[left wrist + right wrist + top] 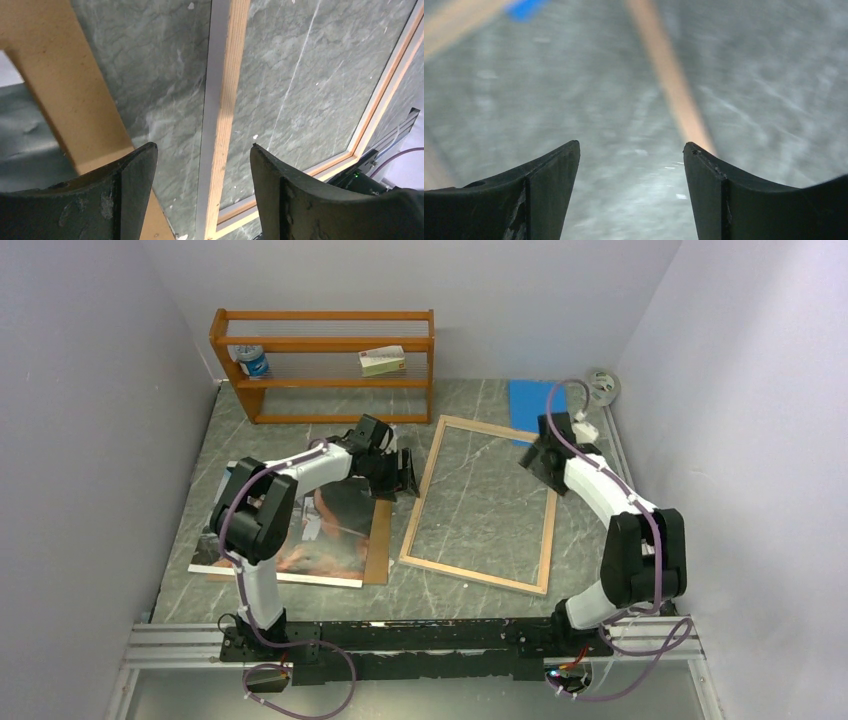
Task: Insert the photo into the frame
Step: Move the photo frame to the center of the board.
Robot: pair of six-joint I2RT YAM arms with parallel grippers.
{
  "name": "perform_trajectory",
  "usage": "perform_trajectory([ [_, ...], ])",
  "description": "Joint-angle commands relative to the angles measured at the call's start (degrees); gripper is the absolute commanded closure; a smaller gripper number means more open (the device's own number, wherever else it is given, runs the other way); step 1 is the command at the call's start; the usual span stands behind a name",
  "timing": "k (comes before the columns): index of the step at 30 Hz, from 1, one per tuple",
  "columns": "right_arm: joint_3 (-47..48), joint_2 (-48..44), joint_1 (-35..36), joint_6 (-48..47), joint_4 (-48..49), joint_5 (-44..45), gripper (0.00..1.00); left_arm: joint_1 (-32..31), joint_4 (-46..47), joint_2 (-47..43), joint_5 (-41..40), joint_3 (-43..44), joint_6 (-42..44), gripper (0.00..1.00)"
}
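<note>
The frame's near rail [474,575] sits at a slant against the backing board's near edge, so both my grippers should turn the frame straight by its side rails [413,525] before they handle the photo.
The frame [416,515] lies flat in the middle of the table, its light wood reverse up and the table showing through its empty opening. To its left the photo [330,525] lies face up on a brown backing board [379,545]. My left gripper [405,476] hangs open just left of the frame's left rail. In the left wrist view that rail [223,100] runs between the open fingers of the left gripper [202,150], with the backing board [65,85] at left. My right gripper [533,458] is open above the frame's far right corner. The right wrist view is blurred, with the right gripper [630,147] holding nothing and a frame rail [674,85] beyond it.
An orange shelf rack [325,360] stands at the back, holding a bottle [252,362] and a small box [383,360]. A blue pad [535,400] and a tape roll [603,386] lie at the back right. Walls close in on both sides.
</note>
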Motion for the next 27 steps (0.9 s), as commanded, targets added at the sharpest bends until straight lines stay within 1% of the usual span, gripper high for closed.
perform_trajectory([
  [1,-5.92,-3.17,-4.55,-3.58,-5.85,3.26,0.20,-1.56,1.40,1.96,1.05,3.29,1.06,0.27],
  [3,-7.72,-3.03,-5.53,-5.66,-3.40,-0.03,0.20,-2.20,0.84,2.49,-0.96,3.33,0.87,0.26],
  [6,-9.32,-1.24,-7.03,-6.09,-0.87,-4.43,0.20,-2.53,-0.53,3.40,-3.30,3.41,0.58,0.25],
  [9,-9.32,1.45,-7.60,-5.85,-0.10,-6.14,0.20,-2.61,-1.26,4.83,-3.20,3.56,0.89,0.25],
  [12,-9.18,3.39,-8.18,-6.62,1.02,-7.42,0.20,-2.83,-0.22,5.14,-0.75,2.85,1.24,0.30],
  [15,-9.18,4.66,-9.05,-8.06,3.23,-10.74,0.24,-3.25,0.90,5.15,1.85,2.03,1.67,0.39],
  [17,-8.91,5.52,-9.07,-8.84,4.80,-13.43,0.27,-3.51,1.20,5.19,2.81,1.65,1.90,0.45],
  [18,-8.57,6.03,-10.50,-9.28,5.50,-14.44,0.30,-3.58,1.34,5.23,3.02,1.50,1.90,0.47],
  [20,-7.97,6.60,-11.12,-9.78,7.11,-16.34,0.34,-3.68,1.59,5.37,3.74,1.22,1.80,0.50],
  [24,-5.78,7.14,-11.72,-10.49,9.68,-18.06,0.40,-3.70,2.35,6.77,6.35,2.64,1.71,0.54],
  [26,-3.90,7.95,-11.92,-10.91,9.97,-18.29,0.48,-3.74,2.77,8.03,8.42,4.04,2.17,0.58],
  [27,-2.70,8.51,-12.04,-11.24,9.73,-18.19,0.49,-3.71,2.73,8.78,9.32,4.94,2.36,0.60],
])
